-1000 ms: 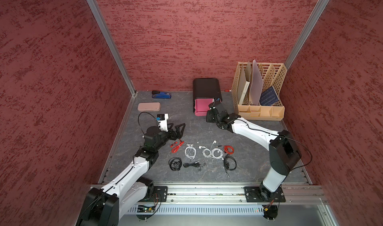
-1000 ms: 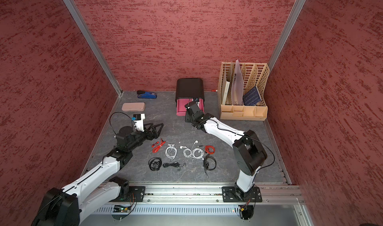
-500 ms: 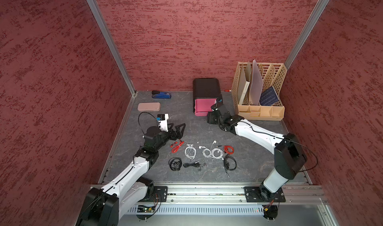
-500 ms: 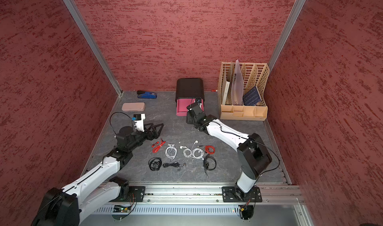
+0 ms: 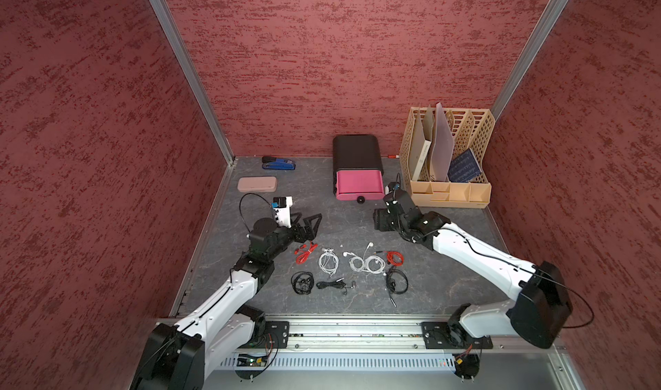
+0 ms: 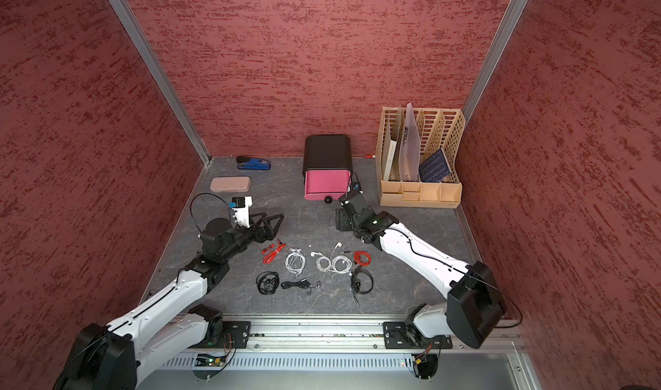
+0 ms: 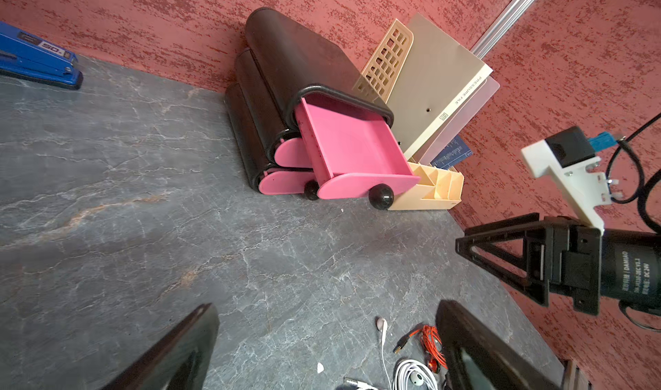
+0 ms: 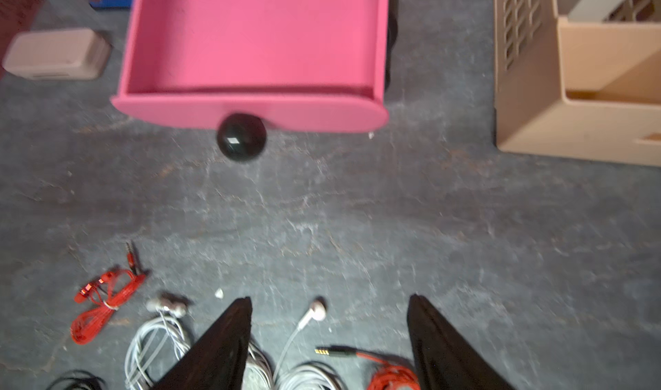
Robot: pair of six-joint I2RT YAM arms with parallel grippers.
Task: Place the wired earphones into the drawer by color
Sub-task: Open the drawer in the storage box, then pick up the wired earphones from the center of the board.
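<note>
My right gripper has its fingers open, and the red bundle [image 6: 362, 257] is lying apart from the white coil. That gripper should move down next with its fingers open and close on the bundle's rim [image 6: 356, 257].
Several wired earphones lie coiled mid-table in both top views: red bundles [image 5: 304, 253] [image 5: 394, 257], white ones [image 5: 328, 261] [image 5: 366, 263], black ones [image 5: 302, 282] [image 5: 395, 284]. The pink top drawer [image 5: 358, 184] stands pulled out of its black cabinet [image 5: 355, 152], empty, with its black knob [image 8: 241, 138] facing me. My right gripper [image 8: 329, 298] hangs open over a white earbud [image 8: 316, 311] and a red bundle [image 8: 390, 374], a short way in front of the knob. My left gripper [image 5: 309, 220] is open and empty, just behind the left red bundle [image 6: 273, 253].
A beige file organiser [image 5: 449, 163] stands right of the drawer cabinet. A pink case [image 5: 257, 184] and a blue stapler [image 5: 279, 163] lie at the back left. Red walls close in three sides. Bare grey tabletop [image 5: 343, 223] lies between the two grippers.
My right gripper has drawn back from the drawer knob toward the earphones and its jaws have spread wider. The left arm and the drawer have not moved.
</note>
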